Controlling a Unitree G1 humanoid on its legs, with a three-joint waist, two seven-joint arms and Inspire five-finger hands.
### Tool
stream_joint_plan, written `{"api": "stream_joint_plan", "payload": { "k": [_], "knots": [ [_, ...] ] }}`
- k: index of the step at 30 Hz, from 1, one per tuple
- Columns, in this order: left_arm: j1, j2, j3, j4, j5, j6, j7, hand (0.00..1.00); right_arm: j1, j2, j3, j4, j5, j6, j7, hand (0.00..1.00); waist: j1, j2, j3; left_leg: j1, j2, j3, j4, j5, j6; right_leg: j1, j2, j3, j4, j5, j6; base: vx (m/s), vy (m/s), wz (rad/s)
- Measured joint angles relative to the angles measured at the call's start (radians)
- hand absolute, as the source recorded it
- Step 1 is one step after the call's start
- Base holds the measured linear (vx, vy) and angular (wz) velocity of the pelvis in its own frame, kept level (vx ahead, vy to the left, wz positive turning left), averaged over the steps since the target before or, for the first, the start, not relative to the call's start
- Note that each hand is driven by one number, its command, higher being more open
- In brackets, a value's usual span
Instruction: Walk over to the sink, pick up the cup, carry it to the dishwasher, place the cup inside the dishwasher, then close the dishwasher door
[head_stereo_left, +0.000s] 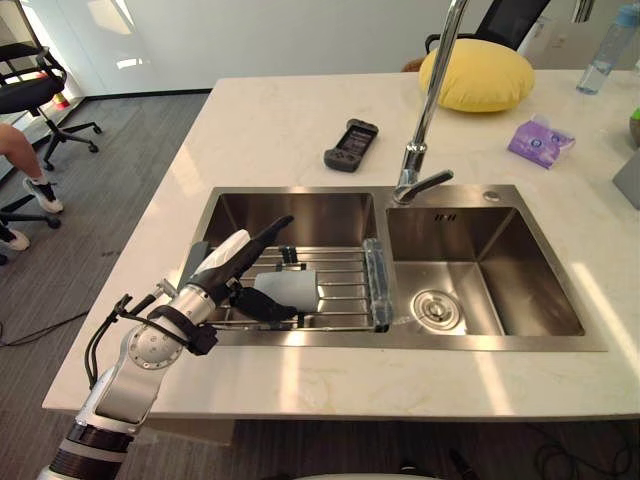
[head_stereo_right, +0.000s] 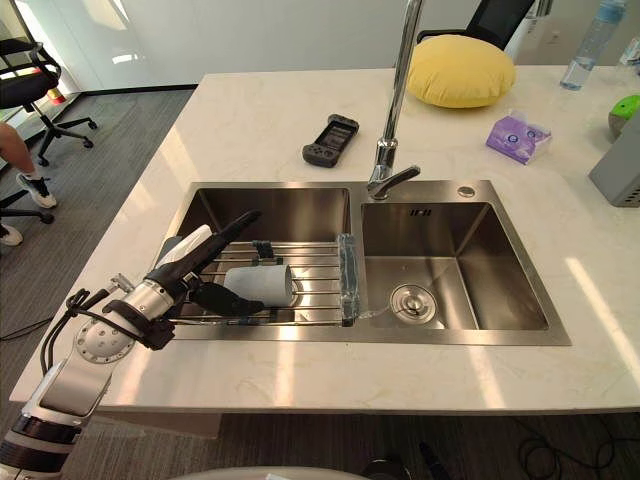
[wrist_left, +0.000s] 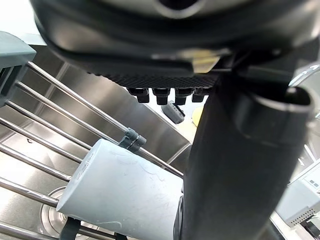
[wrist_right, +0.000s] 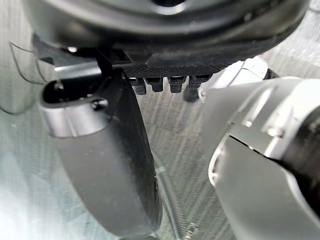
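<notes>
I expect the pale grey cup (head_stereo_left: 287, 290) to come off right away and leave the rack behind when I lift, because the cup is lying on top of the rack bars (head_stereo_left: 341, 286).
A pale grey cup (head_stereo_left: 287, 290) lies on its side on a wire rack (head_stereo_left: 345, 270) across the left basin of the steel sink (head_stereo_left: 300, 212). My left hand (head_stereo_left: 215, 270) reaches in from the lower left, open. Its straight fingers (head_stereo_left: 268, 229) point over the cup toward the back of the basin, and its thumb (head_stereo_left: 262, 306) runs along the cup's near side. In the left wrist view the cup (wrist_left: 120, 185) rests on the rack bars just past the thumb (wrist_left: 240, 165), not gripped. My right hand (wrist_right: 110, 165) hangs open above grey carpet.
A tall faucet (head_stereo_left: 430, 100) stands between the basins, and the right basin (head_stereo_left: 480, 270) holds a drain. On the counter behind lie a dark controller (head_stereo_left: 351, 144), a yellow cushion (head_stereo_left: 477, 75), a purple packet (head_stereo_left: 540, 140) and a bottle (head_stereo_left: 605, 50). An office chair (head_stereo_left: 30, 90) and a person's leg (head_stereo_left: 20, 150) are at the far left.
</notes>
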Motion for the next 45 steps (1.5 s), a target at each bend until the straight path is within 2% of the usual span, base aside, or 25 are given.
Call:
{"api": "stream_joint_plan", "payload": {
  "k": [13,16,26,32,38,45],
  "knots": [
    [-0.016,0.025,-0.014,0.051,0.079,-0.037,-0.032,1.00,0.001,-0.004,0.032,0.017,0.036,0.013,-0.030,1.00,-0.002,0.005,0.002,0.002,0.000,0.011,0.000,0.000,0.000,0.003,0.002,0.010,-0.022,0.017,-0.003,-0.01,0.000,-0.02],
    [-0.034,0.044,-0.034,0.105,0.080,-0.051,-0.047,1.00,0.003,-0.007,0.047,0.007,0.046,0.012,-0.038,1.00,-0.005,0.009,0.002,0.018,-0.002,0.017,-0.002,0.000,0.000,0.034,0.005,0.009,-0.068,0.044,-0.005,-0.02,0.004,-0.06],
    [-0.070,0.063,-0.070,0.183,0.080,-0.092,-0.085,1.00,0.051,-0.014,0.248,-0.071,0.082,0.014,-0.116,1.00,-0.006,0.009,0.001,0.031,-0.005,0.049,-0.018,0.004,0.004,0.059,0.009,0.029,-0.143,0.087,-0.014,-0.04,-0.001,-0.07],
    [-0.110,0.076,-0.101,0.199,0.082,-0.080,-0.135,1.00,0.058,-0.014,0.307,-0.081,0.087,0.016,-0.134,1.00,-0.014,0.008,0.001,0.042,-0.006,0.067,-0.033,0.003,0.003,0.061,0.010,0.040,-0.160,0.098,-0.006,0.01,0.000,-0.08],
    [-0.149,0.081,-0.132,0.237,0.088,-0.076,-0.142,1.00,0.056,-0.018,0.345,-0.095,0.090,0.016,-0.149,1.00,-0.029,0.008,0.000,0.048,-0.006,0.073,-0.033,0.001,0.004,0.064,0.010,0.043,-0.163,0.098,-0.006,-0.01,-0.002,-0.01],
    [-0.189,0.085,-0.159,0.247,0.101,-0.060,-0.201,1.00,0.066,-0.025,0.386,-0.104,0.120,0.026,-0.169,1.00,-0.031,0.007,-0.001,0.057,-0.006,0.087,-0.031,-0.002,0.003,0.065,0.010,0.059,-0.164,0.103,-0.006,-0.05,-0.015,-0.06]
  ]
}}
